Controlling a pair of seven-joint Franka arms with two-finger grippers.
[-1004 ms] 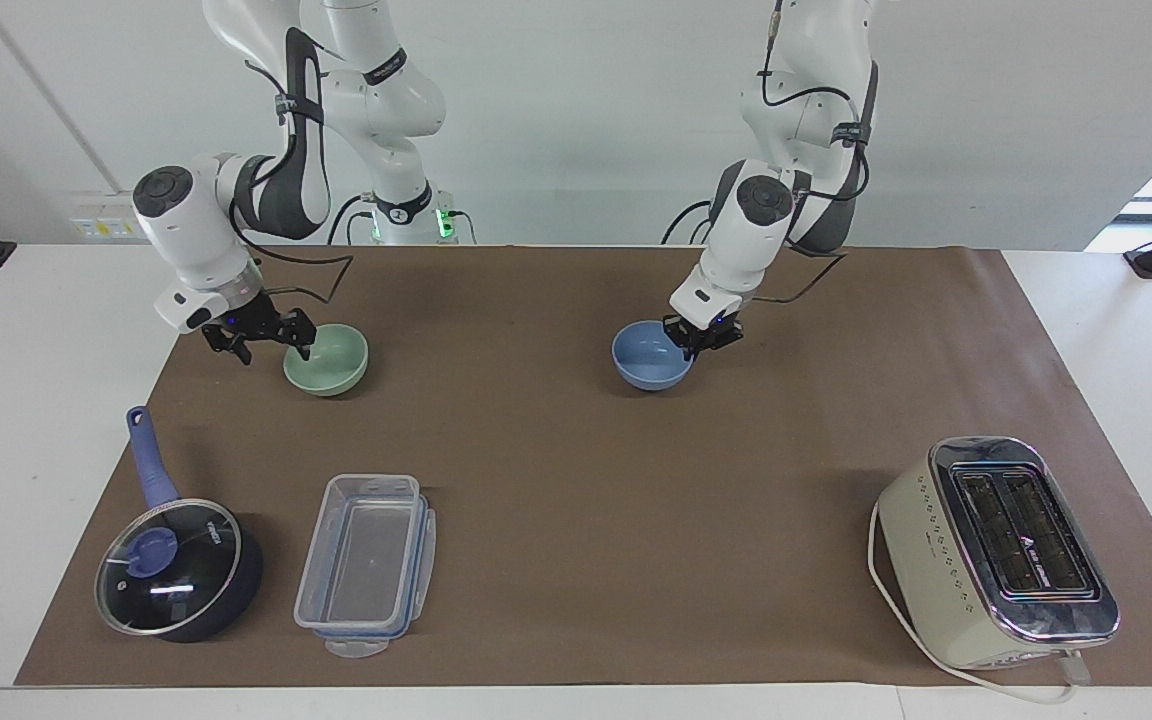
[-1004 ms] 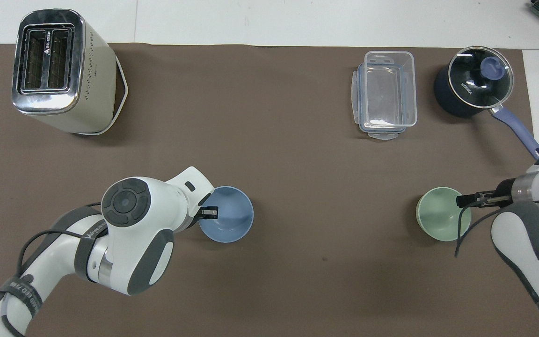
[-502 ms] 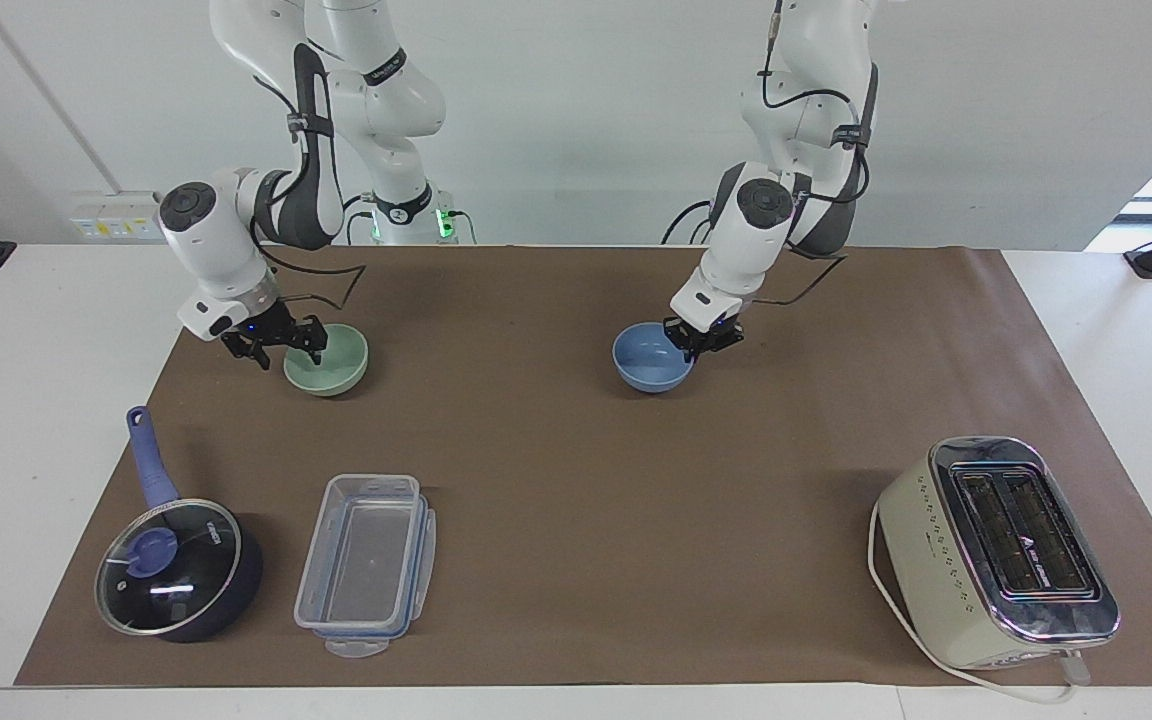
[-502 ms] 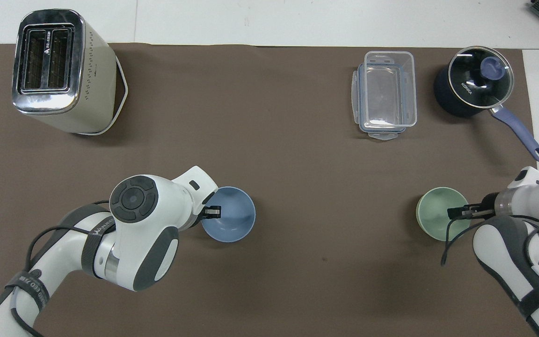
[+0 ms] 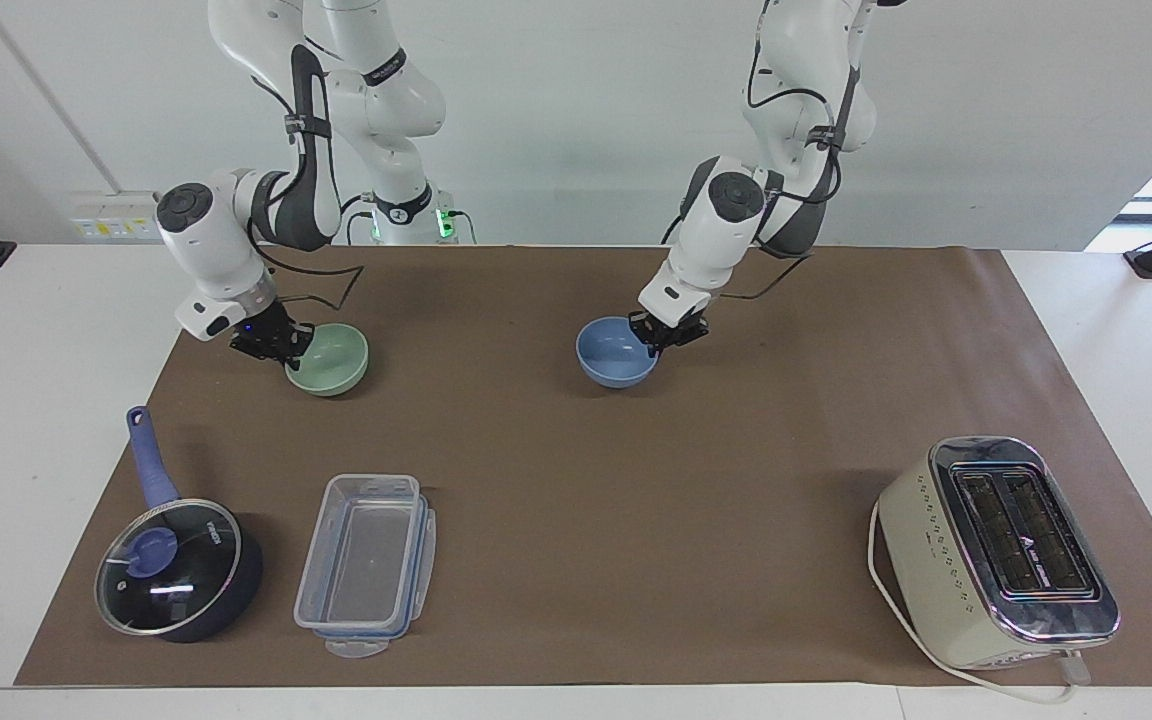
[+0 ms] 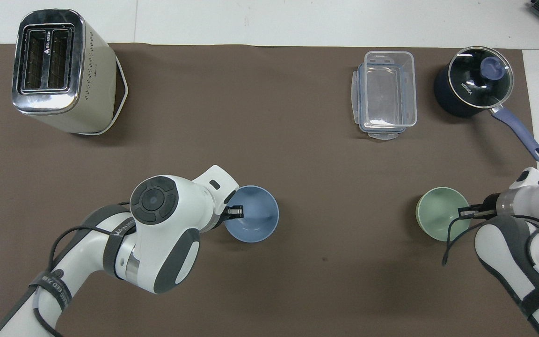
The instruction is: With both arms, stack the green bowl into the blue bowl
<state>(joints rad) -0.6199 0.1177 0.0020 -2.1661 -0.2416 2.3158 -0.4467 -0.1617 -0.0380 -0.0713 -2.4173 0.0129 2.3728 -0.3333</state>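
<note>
Next, I open my left gripper and move it back out of the way before my right gripper lowers the green bowl [image 6: 439,211] in, because my left gripper is blocking the blue bowl's rim [image 6: 233,224].
The blue bowl [image 5: 616,355] [image 6: 253,222] is upright near the middle of the brown mat. My left gripper [image 5: 664,334] [image 6: 235,212] is shut on its rim, on the side toward the left arm's end. I cannot tell whether the bowl rests on the mat or hangs just above it. The pale green bowl [image 5: 331,360] [image 6: 439,220] stands on the mat toward the right arm's end. My right gripper [image 5: 281,346] [image 6: 467,213] is shut on its rim, on the side toward that end.
A cream toaster [image 5: 996,550] [image 6: 59,70] stands farther from the robots at the left arm's end. A clear plastic container [image 5: 366,565] [image 6: 386,93] and a dark blue lidded saucepan [image 5: 176,570] [image 6: 473,86] lie farther out than the green bowl.
My left gripper has carried the blue bowl a short way toward the right arm's end. My right gripper has closed on the green bowl's rim; that bowl has not moved.
</note>
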